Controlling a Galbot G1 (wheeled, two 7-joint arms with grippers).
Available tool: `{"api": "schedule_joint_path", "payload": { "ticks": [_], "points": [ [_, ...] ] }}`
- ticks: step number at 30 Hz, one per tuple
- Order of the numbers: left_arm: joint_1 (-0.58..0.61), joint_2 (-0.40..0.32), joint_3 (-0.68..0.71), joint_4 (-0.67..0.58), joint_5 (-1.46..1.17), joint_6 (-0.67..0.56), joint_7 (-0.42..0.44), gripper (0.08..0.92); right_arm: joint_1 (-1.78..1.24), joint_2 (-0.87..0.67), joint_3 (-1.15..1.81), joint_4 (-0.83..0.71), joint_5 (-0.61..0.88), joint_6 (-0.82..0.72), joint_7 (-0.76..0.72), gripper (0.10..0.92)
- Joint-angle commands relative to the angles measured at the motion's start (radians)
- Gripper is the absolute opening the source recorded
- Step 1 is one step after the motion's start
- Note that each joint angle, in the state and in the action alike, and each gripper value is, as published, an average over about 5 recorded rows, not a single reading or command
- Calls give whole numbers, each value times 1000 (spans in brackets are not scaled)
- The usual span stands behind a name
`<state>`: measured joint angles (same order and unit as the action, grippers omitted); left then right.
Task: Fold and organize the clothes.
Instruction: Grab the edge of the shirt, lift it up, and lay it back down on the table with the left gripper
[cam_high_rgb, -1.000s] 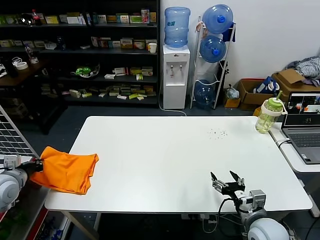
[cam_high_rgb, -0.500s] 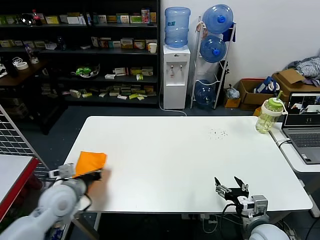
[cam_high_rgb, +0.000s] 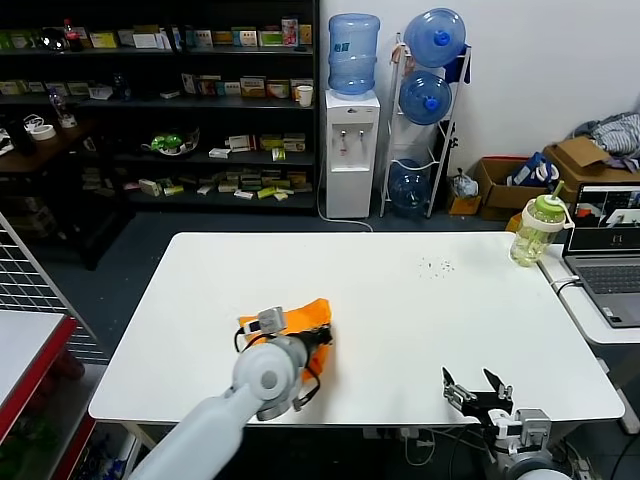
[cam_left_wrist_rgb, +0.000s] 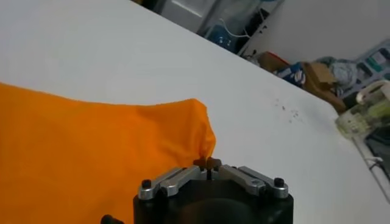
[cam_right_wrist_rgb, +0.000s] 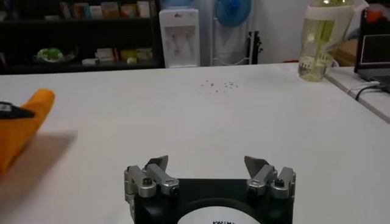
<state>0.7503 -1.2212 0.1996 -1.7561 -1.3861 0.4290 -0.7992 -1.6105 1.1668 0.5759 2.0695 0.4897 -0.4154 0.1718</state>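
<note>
The orange T-shirt hangs bunched (cam_high_rgb: 313, 317) under my left gripper. I should pull it back toward the white table's end (cam_high_rgb: 175, 335) near the red rail to spread it out before I fold it.
The bright orange cloth (cam_high_rgb: 303, 316) is bunched up and held over the white table (cam_high_rgb: 400, 300), left of its middle near the front. My left gripper (cam_high_rgb: 322, 335) is shut on a fold of the cloth; in the left wrist view the closed gripper (cam_left_wrist_rgb: 207, 163) pinches the orange cloth (cam_left_wrist_rgb: 91, 152). My right gripper (cam_high_rgb: 478, 390) is open and empty at the table's front right edge. In the right wrist view the open gripper (cam_right_wrist_rgb: 209, 164) faces bare table, with the orange cloth (cam_right_wrist_rgb: 21, 125) far off to one side. Lettering shows on the white mount below it.
A green-capped bottle (cam_high_rgb: 536, 231) stands at the table's far right corner beside a laptop (cam_high_rgb: 610, 255) on a side table. Small dark specks (cam_high_rgb: 436, 266) lie on the table. Shelves, a water dispenser (cam_high_rgb: 352, 140) and boxes stand behind.
My left arm has carried the orange cloth from the table's left edge rightward to left of its middle. My right gripper has drawn back slightly toward the front edge, still open.
</note>
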Motion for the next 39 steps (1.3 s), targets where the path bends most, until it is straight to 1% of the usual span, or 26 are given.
{"api": "schedule_joint_path", "payload": {
  "ticks": [1, 8, 13, 17, 19, 20, 23, 28, 31, 33, 35, 37, 39],
  "points": [
    [-132, -209, 108, 160, 57, 5, -31, 93, -26, 14, 15, 13, -5, -3, 2, 823],
    [-103, -174, 95, 143, 67, 6, -18, 93, -17, 9, 7, 8, -2, -4, 2, 823],
    [-80, -94, 79, 86, 52, 9, -17, 93, -7, 7, -9, -2, -4, -4, 2, 823],
    [-57, -45, 63, 52, 47, 12, -17, 93, 9, 9, -30, -8, -5, -9, 4, 823],
    [-49, -1, 47, 32, 37, 15, -18, 93, 13, 8, -34, -6, -4, -10, 5, 823],
    [-47, 27, 39, 16, 26, 16, -19, 93, 13, 7, -34, -6, -4, -10, 4, 823],
    [-38, 152, 3, -62, -41, 20, -23, 93, 13, -2, -33, -9, -1, -6, 2, 823],
    [32, 441, -143, -205, -182, 36, -26, 93, 46, -15, -61, -35, 7, -1, -2, 823],
    [112, 607, -245, -279, -237, 40, -18, 93, 92, -19, -96, -56, 13, -1, -2, 823],
    [182, 698, -317, -325, -265, 39, -14, 93, 124, -21, -121, -72, 16, -1, -2, 823],
    [266, 765, -398, -357, -284, 42, -15, 93, 153, -20, -145, -89, 18, 1, -3, 823],
    [332, 804, -464, -370, -292, 48, -17, 93, 172, -19, -165, -104, 19, 5, -6, 823],
    [365, 830, -492, -366, -293, 52, -21, 93, 183, -17, -178, -114, 18, 9, -11, 823]
  ]
}}
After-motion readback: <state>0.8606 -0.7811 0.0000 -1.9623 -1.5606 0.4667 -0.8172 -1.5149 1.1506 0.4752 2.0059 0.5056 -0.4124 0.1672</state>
